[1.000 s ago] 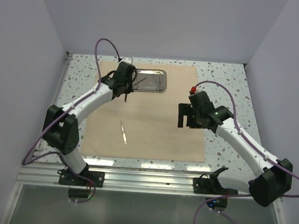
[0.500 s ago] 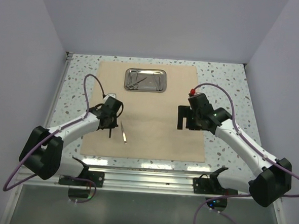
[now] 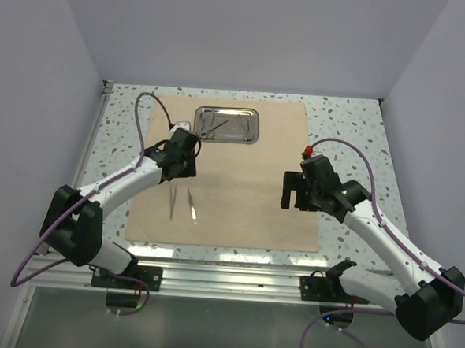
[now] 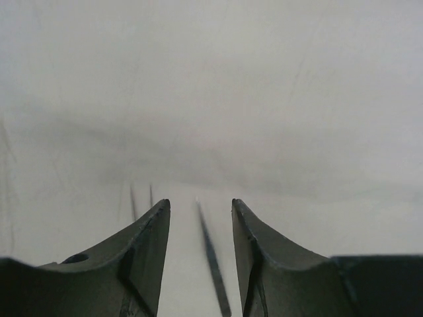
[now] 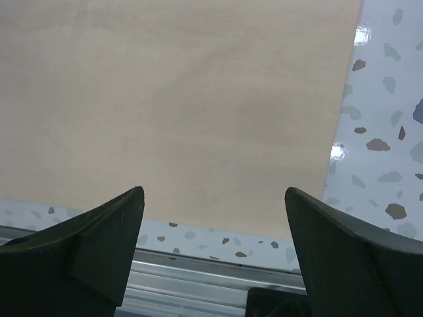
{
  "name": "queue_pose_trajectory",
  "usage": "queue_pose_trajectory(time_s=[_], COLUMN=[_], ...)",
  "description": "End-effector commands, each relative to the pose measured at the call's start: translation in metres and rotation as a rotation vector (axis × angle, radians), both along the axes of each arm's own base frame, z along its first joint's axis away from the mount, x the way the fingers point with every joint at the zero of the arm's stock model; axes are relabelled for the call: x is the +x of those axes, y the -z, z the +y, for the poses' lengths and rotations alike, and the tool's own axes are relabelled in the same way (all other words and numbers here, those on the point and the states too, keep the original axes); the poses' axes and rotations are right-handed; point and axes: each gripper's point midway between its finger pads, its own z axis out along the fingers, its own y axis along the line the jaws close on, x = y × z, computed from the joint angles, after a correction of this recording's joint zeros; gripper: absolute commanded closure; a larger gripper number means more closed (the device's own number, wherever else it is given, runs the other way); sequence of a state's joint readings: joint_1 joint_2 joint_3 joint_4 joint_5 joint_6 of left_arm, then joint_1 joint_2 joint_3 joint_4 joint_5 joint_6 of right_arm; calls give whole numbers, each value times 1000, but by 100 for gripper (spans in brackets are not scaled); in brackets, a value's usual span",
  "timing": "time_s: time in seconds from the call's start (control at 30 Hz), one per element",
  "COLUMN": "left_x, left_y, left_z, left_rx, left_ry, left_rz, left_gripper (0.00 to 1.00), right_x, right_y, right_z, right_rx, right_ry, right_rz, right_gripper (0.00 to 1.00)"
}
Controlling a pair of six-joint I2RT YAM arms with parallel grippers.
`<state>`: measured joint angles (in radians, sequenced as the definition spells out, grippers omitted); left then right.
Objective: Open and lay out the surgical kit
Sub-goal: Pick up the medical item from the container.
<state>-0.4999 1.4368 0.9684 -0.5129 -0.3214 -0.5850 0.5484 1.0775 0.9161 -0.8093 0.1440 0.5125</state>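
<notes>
My left gripper should keep moving, open, toward the thin instruments in the steel tray (image 3: 245,126), as they lie clear of the scissors, until its fingers are around one (image 3: 248,129).
The tan cloth wrap (image 3: 248,183) lies spread flat on the table. The steel tray (image 3: 226,124) sits at its far edge with thin instruments (image 3: 211,128) in it. Two thin silver instruments lie side by side on the cloth's near left part, one (image 3: 173,203) left of the other (image 3: 192,205). My left gripper (image 3: 177,171) hovers just beyond them, open and empty. In the left wrist view (image 4: 200,208) one blurred instrument (image 4: 213,261) shows on the cloth between the fingers. My right gripper (image 3: 293,195) is wide open and empty over the cloth's right part (image 5: 185,99).
Speckled tabletop (image 3: 353,134) surrounds the cloth. An aluminium rail (image 3: 226,280) runs along the near edge and shows in the right wrist view (image 5: 198,284). Plain walls close in the left, right and back.
My left gripper carried an instrument from the tray to the near left of the cloth, let it go beside the first one and drew back toward the tray. The right gripper shifted slightly nearer.
</notes>
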Motion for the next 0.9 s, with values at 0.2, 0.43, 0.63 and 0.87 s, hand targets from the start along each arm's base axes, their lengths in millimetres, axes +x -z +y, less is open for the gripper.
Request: queue_pose_trajectory(time_s=[0.2,0.43,0.63,0.87], left_x=[129,228,263,270], left_y=[-38,-34,-16,20], left_z=[-74,-144,-187,-216], left_rx=[-33,-151,-292,-389], left_ry=[74,96,125,153], left_rz=[-124,-185,-230,-216], left_gripper=[61,62,58,55], right_x=[1,-10,-20,-21], right_y=[-7,-12,-17,-15], right_z=[-9,-18,-24,-25], right_rx=[-10,-18,-17,-53], right_ry=[57,85,91,78], right_rz=[-24,-11,-9,26], right_gripper=[9,9,9,9])
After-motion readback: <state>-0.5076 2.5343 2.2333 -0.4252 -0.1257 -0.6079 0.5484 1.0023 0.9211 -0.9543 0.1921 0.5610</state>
